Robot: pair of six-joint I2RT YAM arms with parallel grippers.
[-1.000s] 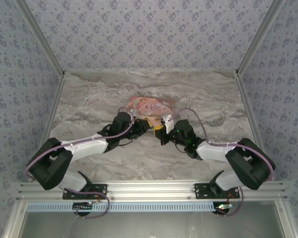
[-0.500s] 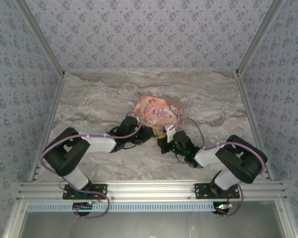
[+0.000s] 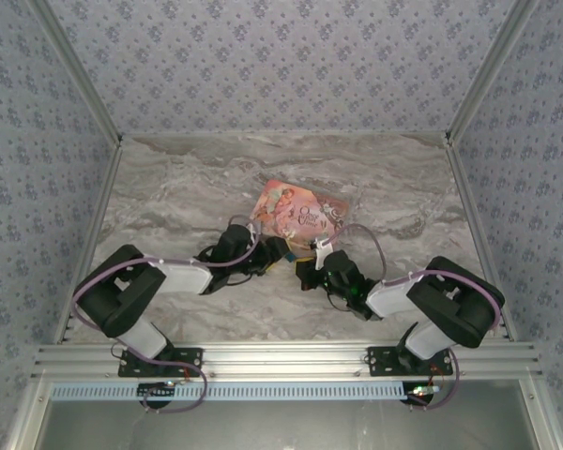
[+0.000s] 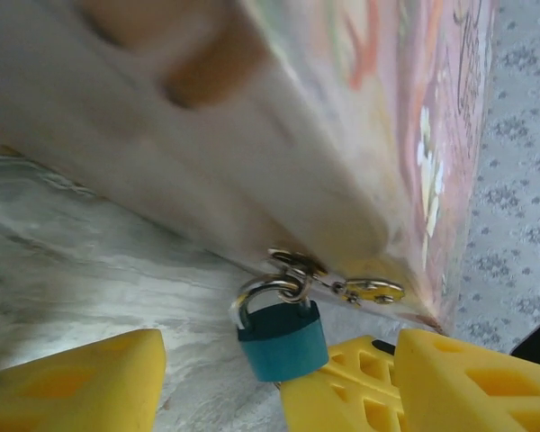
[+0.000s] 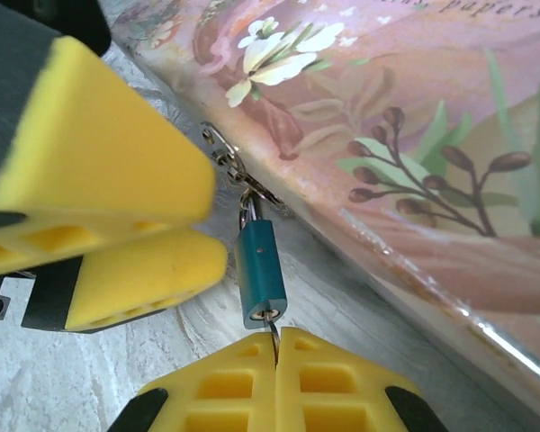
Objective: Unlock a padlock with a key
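Note:
The teal padlock point(image 5: 263, 272) is hanging loose and crooked between the left gripper's open fingers, so the left gripper should close tightly on the padlock's flat sides point(image 4: 286, 353) before the key turns.
The teal padlock point(image 4: 282, 337) hangs by its silvery shackle point(image 4: 256, 292) from a small metal clasp point(image 4: 299, 265) at the pink box's lower edge, its body just above the marble. In the left wrist view, my left gripper point(image 4: 279, 349) is open, its yellow fingers point(image 4: 72, 382) standing wide on either side of the padlock. My right gripper point(image 5: 277, 346) is shut on the key point(image 5: 273, 329), a thin silvery sliver whose tip sits in the keyhole at the padlock's point(image 5: 259, 274) bottom end. From above, the left gripper point(image 3: 280, 253) and right gripper point(image 3: 302, 267) meet nose to nose.
The large pink illustrated box point(image 3: 300, 211) lies on the marble table point(image 3: 169, 197) just beyond both grippers, its edge close over the padlock. The left gripper's yellow fingers point(image 5: 99, 153) crowd the padlock's left side in the right wrist view. Patterned walls enclose the table.
Both grippers have drawn back toward the near edge, off the pink box, and dropped lower. The box now shows almost whole beyond them.

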